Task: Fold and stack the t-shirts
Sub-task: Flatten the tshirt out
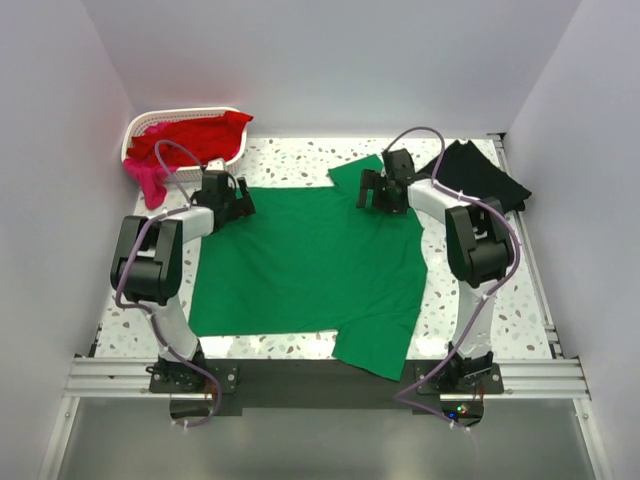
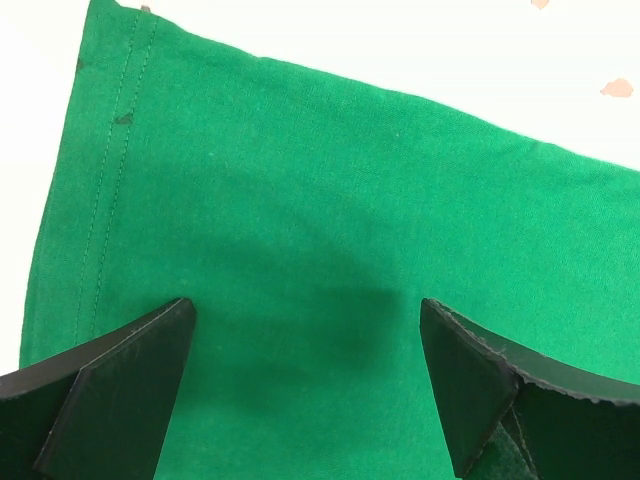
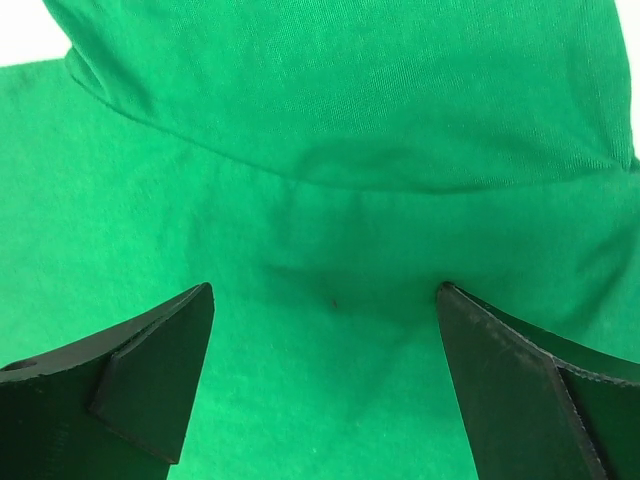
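Next, my right gripper moves back, presses on the green t-shirt's cloth (image 1: 386, 230) and pushes it toward the far side, because the green t-shirt's near sleeve (image 1: 376, 359) lies over the near bar.
A bright green t-shirt (image 1: 310, 265) lies spread flat on the table, one sleeve at the far right and one at the near right. My left gripper (image 1: 232, 200) is open over its far left corner; the left wrist view shows the hemmed corner (image 2: 110, 150) between and beyond the fingers (image 2: 130, 380). My right gripper (image 1: 383, 190) is open over the far sleeve, where its seam joins the body (image 3: 340, 110). A black t-shirt (image 1: 480, 175) lies crumpled at the far right. A red t-shirt (image 1: 195, 138) and a magenta-pink one (image 1: 148, 180) sit in and hang out of the basket.
A white lattice basket (image 1: 140, 125) stands at the far left corner. The speckled tabletop (image 1: 300, 155) shows beyond the green shirt. White walls close in the left, right and back. A metal rail (image 1: 320, 375) runs along the near edge.
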You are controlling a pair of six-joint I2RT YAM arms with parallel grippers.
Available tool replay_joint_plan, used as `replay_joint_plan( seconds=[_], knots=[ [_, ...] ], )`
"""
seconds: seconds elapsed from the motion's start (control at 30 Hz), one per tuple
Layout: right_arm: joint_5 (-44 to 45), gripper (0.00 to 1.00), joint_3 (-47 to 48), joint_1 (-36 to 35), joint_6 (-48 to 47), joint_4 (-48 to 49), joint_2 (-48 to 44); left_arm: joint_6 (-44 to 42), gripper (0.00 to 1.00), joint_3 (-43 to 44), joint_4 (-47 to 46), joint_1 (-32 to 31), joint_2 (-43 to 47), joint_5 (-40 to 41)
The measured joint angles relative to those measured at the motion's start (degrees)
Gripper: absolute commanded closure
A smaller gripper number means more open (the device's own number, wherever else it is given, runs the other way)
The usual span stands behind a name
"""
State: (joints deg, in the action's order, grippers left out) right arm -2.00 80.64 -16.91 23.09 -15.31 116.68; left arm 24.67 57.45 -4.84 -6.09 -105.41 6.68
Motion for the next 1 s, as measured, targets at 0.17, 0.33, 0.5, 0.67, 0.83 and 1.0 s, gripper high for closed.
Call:
replay_joint_plan(
  seconds=[0.17,0.33,0.5,0.67,0.83,1.0],
  knots=[
    [0.52,0.03,6.75,0.09,-0.04,-1.99,4.37,-0.20,0.00,2.12,0.31,0.02,-1.70,1.09],
    [1.01,0.03,13.64,0.31,-0.20,-4.39,8.59,-0.33,0.00,3.63,0.37,0.04,-2.82,1.66],
    [0.92,0.03,19.74,0.61,-0.44,-6.64,12.09,-0.90,0.00,4.94,0.83,0.07,-3.13,1.97],
    [-0.28,0.03,21.29,0.81,-1.99,-8.31,12.46,-1.25,0.00,5.20,1.27,0.04,-2.60,2.01],
    [-1.01,0.03,17.46,0.83,-3.23,-8.24,8.37,-1.22,0.00,0.59,1.14,-0.28,3.72,2.14],
    [-3.80,0.05,5.86,0.81,-3.30,-5.73,-2.89,-1.14,0.00,-4.63,-0.24,-2.40,10.67,2.84]
  ],
)
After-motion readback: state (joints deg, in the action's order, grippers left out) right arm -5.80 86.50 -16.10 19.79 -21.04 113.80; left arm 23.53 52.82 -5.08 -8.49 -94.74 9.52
